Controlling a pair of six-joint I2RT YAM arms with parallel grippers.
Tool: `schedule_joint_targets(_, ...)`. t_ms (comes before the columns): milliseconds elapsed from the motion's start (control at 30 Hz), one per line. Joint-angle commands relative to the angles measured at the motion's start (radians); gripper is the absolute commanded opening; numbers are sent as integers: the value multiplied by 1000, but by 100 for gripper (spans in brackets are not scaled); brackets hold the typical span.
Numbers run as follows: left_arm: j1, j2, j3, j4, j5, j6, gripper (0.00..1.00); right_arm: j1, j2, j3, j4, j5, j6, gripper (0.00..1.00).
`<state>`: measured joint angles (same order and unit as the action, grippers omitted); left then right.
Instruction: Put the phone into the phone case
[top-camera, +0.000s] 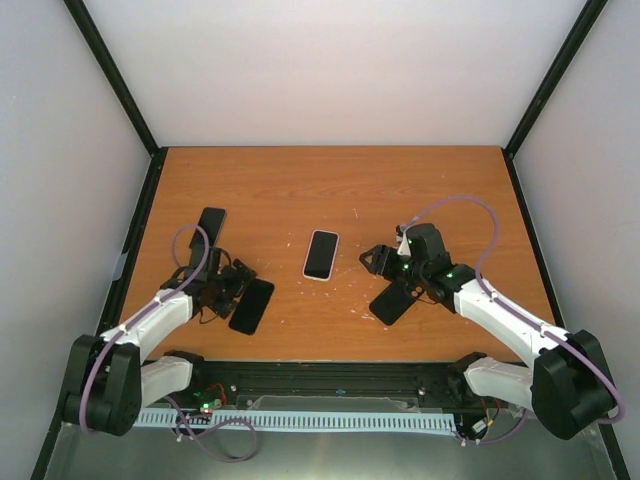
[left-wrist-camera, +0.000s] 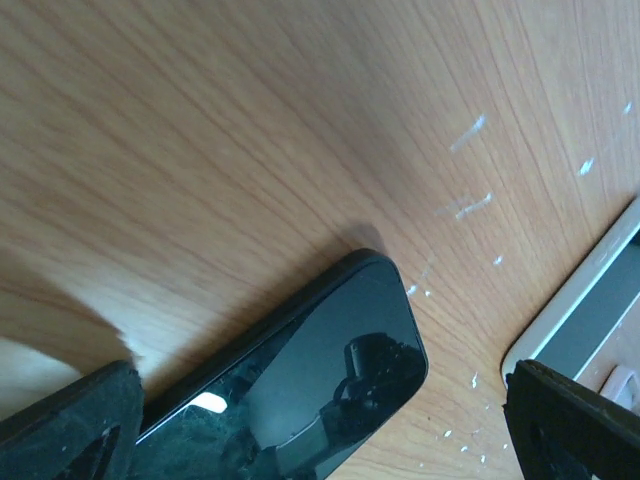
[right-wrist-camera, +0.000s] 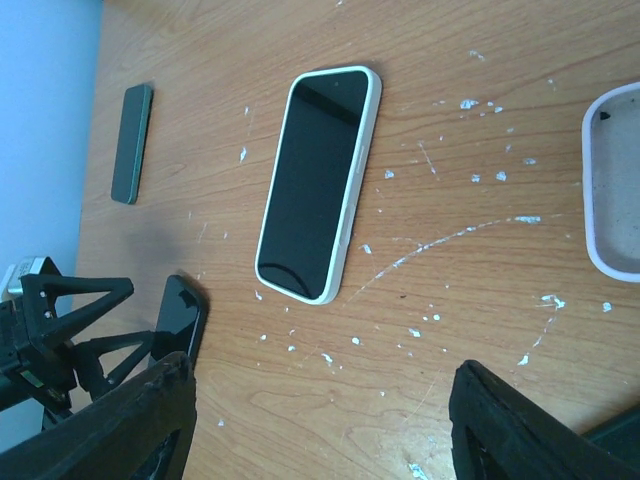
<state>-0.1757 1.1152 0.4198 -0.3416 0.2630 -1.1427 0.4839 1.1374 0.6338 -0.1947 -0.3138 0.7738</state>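
Observation:
Next, I slide the phone toward the middle (top-camera: 303, 297) with my left gripper and straighten it before gripping its sides, because the black phone lies slanted (top-camera: 252, 306) and far away from the phone case.
A bare black phone (top-camera: 251, 306) (left-wrist-camera: 300, 390) lies at the left front, its glossy screen up. My left gripper (top-camera: 233, 285) (left-wrist-camera: 320, 440) is open and straddles that phone's end, one finger on each side, neither visibly touching it. An empty light grey phone case (right-wrist-camera: 612, 195) shows at the right edge of the right wrist view; my right arm mostly hides it in the top view. My right gripper (top-camera: 375, 262) (right-wrist-camera: 335, 435) hangs open over bare wood with nothing between its fingers.
A phone in a white case (top-camera: 320, 255) (right-wrist-camera: 318, 183) lies in the middle of the table. A dark slab (top-camera: 209, 226) (right-wrist-camera: 131, 143) lies at the far left. Another black flat object (top-camera: 393, 300) sits under my right wrist. White flecks dot the wood.

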Motion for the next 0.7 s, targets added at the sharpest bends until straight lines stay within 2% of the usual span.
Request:
schedule_joint_targets(0, -101, 113, -11, -125, -40, -12, 99, -2, -13, -16, 1, 13, -4, 68)
schedule_joint_targets(333, -354, 241, 161, -200, -73, -61, 100, -2, -8, -21, -26, 21, -19, 68)
schedule_joint_targets(500, -359, 247, 227, -345, -177, -144, 100, -2, -33, -48, -19, -8, -41, 66)
schedule_joint_targets(667, -358, 170, 225, -449, -166, -224, 99, -3, -62, -63, -23, -1, -49, 66)
